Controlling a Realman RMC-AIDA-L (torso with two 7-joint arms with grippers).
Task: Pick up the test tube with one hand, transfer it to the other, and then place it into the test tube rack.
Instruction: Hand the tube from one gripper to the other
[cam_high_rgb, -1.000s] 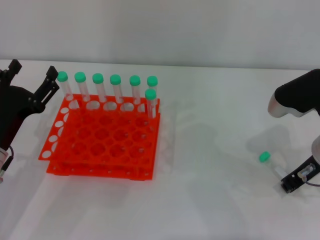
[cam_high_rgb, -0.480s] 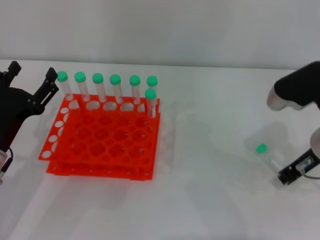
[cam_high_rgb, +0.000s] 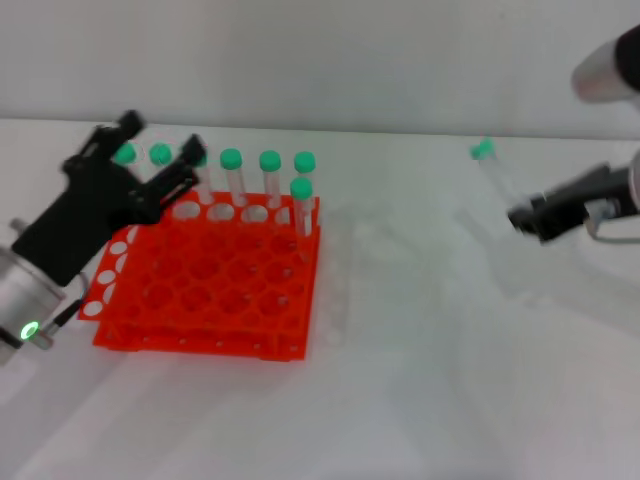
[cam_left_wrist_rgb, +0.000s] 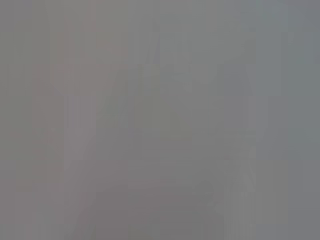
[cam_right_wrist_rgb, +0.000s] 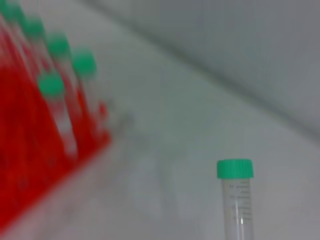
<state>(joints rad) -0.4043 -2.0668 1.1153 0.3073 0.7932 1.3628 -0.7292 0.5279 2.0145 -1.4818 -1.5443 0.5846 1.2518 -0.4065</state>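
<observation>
My left gripper should take the test tube just below its green cap, because my right gripper covers the test tube's lower end, which must enter the rack.
In the head view my right gripper is shut on the lower end of the test tube and holds it in the air at the right, its green cap pointing up and to the left. The tube also shows in the right wrist view, upright, cap on top. The orange-red test tube rack stands at the left and also shows in the right wrist view. My left gripper, on the cuff with the green light, is open above the rack's back left corner. The left wrist view shows plain grey.
Several green-capped tubes stand in the rack's back row, and one more stands just in front at its right end. White table lies between the rack and my right gripper. A pale wall runs along the back.
My right gripper has lifted the test tube off the table and carried it up and toward the back. My left arm has swung up and to the right over the rack's back left corner.
</observation>
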